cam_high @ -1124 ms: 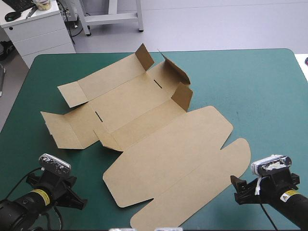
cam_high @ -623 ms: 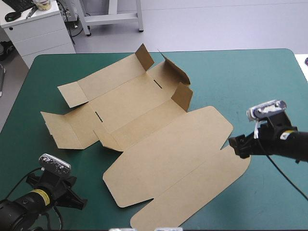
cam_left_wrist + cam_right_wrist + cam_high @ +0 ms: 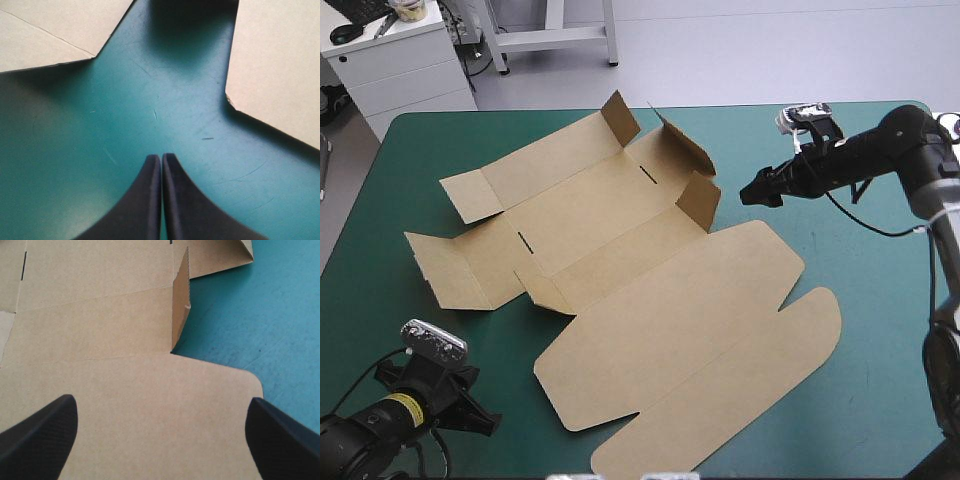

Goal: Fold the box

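Observation:
The whole brown box (image 3: 603,218) will swing around with the small upright flap when I pull, because the flap is joined to the box along a crease (image 3: 693,218).
The brown box (image 3: 650,290) lies as a cut sheet across the middle of the table, mostly flat, with a few small flaps standing up at its far right end. My right gripper (image 3: 761,190) hovers just right of the raised flap (image 3: 181,300), open, with nothing between its black fingers (image 3: 42,432); the sheet's flat lid panel (image 3: 135,405) lies under it. My left gripper (image 3: 161,165) sits low at the near left corner of the table, shut and empty, pointing at bare teal-green cover between two edges of the board (image 3: 280,65).
Teal-green cover (image 3: 860,260) lies bare to the right of the box and along the near left. A white cabinet (image 3: 395,60) stands beyond the table's far left corner.
My right arm has swung from the near right corner up and away to the far right of the table, beside the raised flaps. The left arm and the box have not moved.

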